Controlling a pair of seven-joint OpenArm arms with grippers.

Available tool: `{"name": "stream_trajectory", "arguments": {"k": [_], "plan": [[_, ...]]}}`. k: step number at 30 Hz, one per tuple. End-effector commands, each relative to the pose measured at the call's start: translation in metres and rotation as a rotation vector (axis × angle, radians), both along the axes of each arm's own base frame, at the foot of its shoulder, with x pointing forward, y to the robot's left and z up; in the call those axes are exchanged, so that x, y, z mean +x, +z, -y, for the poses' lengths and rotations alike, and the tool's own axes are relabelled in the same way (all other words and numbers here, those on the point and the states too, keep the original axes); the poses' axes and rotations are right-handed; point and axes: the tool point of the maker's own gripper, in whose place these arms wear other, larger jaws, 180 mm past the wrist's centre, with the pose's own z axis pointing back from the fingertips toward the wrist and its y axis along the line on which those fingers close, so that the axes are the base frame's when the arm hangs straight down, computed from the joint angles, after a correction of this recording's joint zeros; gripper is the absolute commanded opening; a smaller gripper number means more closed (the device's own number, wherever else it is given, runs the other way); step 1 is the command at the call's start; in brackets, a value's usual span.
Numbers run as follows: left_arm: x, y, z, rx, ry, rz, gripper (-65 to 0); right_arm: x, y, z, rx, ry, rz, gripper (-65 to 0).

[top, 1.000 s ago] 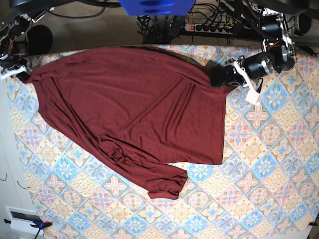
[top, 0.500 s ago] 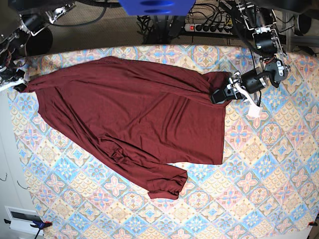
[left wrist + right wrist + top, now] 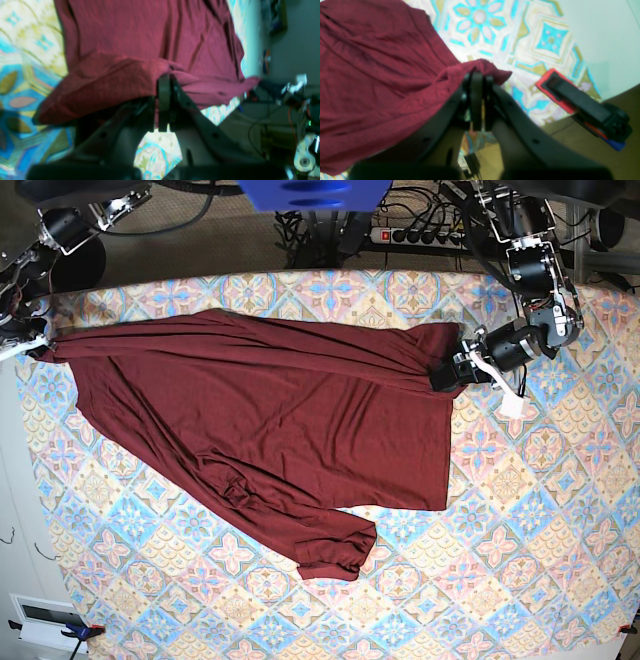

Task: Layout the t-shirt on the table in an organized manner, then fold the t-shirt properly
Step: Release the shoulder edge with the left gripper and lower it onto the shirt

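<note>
Next, I open my left gripper, now pinching a fold of the t-shirt (image 3: pixel 442 380) beside the t-shirt's jutting doubled flap, then back it off and reach for that flap (image 3: pixel 438 335).
The dark maroon t-shirt (image 3: pixel 270 420) lies spread across the left and middle of the patterned table (image 3: pixel 540 510), with one sleeve bunched near the front at the middle. My left gripper (image 3: pixel 442 374) is shut on the shirt's right corner; in the left wrist view the left gripper (image 3: pixel 163 82) pinches a fold of t-shirt (image 3: pixel 140 47) cloth. My right gripper (image 3: pixel 38 346) is shut on the shirt's far left corner at the table edge; the right wrist view shows the right gripper (image 3: pixel 477 76) clamped on the t-shirt (image 3: pixel 370 75) corner.
A red and black clamp (image 3: pixel 580 107) grips the table edge close to my right gripper. A power strip and cables (image 3: pixel 425 232) lie beyond the far edge. A white box (image 3: pixel 45 620) sits off the table at the bottom left.
The shirt's top edge has slid toward the front and is pulled straighter between both grippers. My left gripper has shifted slightly right and forward. Both stay shut on the cloth.
</note>
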Motion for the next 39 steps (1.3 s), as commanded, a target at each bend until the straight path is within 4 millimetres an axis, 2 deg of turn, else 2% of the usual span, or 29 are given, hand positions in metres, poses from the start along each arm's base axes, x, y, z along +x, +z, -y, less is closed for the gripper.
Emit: {"name": "stream_trajectory", "arguments": {"k": [1,5,8,16,20,24,27,31,33,35,39], "plan": [[0.006,0.006,-0.013,0.015,0.018,0.028,-65.0,0.002,0.014,0.012,-0.046,0.002,0.023,-64.8],[0.001,-0.019,-0.029,-0.016,0.074,-0.056,-65.0,-0.009,0.009,0.012,-0.046,0.003,-0.007,-64.8],[-0.002,-0.026,-0.037,-0.027,0.107,-0.077,-65.0,-0.015,0.006,0.012,-0.046,0.003,-0.023,-64.8],[-0.005,-0.03,-0.021,-0.032,0.054,-0.098,-65.0,-0.015,0.003,0.009,-0.04,0.009,-0.032,-64.0],[-0.017,-0.035,-0.001,-0.03,-0.051,-0.146,-65.0,-0.015,0.004,0.009,-0.042,0.012,-0.032,-55.1],[-0.015,-0.016,0.015,0.009,-0.127,-0.082,-56.6,-0.014,0.005,0.009,-0.046,0.016,-0.031,-44.0],[-0.019,-0.009,0.018,0.028,-0.147,-0.059,-47.7,-0.008,0.002,0.001,-0.043,0.051,-0.041,-39.6],[-0.025,-0.008,0.008,0.063,-0.154,-0.062,-34.5,-0.008,0.001,-0.001,-0.04,0.063,-0.051,-38.6],[-0.032,-0.007,0.004,0.069,-0.16,-0.067,-30.7,-0.014,-0.003,-0.002,-0.034,0.064,-0.075,-38.6],[-0.047,-0.009,0.0,0.068,-0.169,-0.092,-27.7,-0.012,-0.002,-0.005,-0.017,0.069,-0.054,-38.6],[-0.06,-0.011,-0.003,0.043,-0.163,-0.117,-27.1,-0.014,-0.002,-0.008,0.0,0.074,-0.044,-38.6]]}}
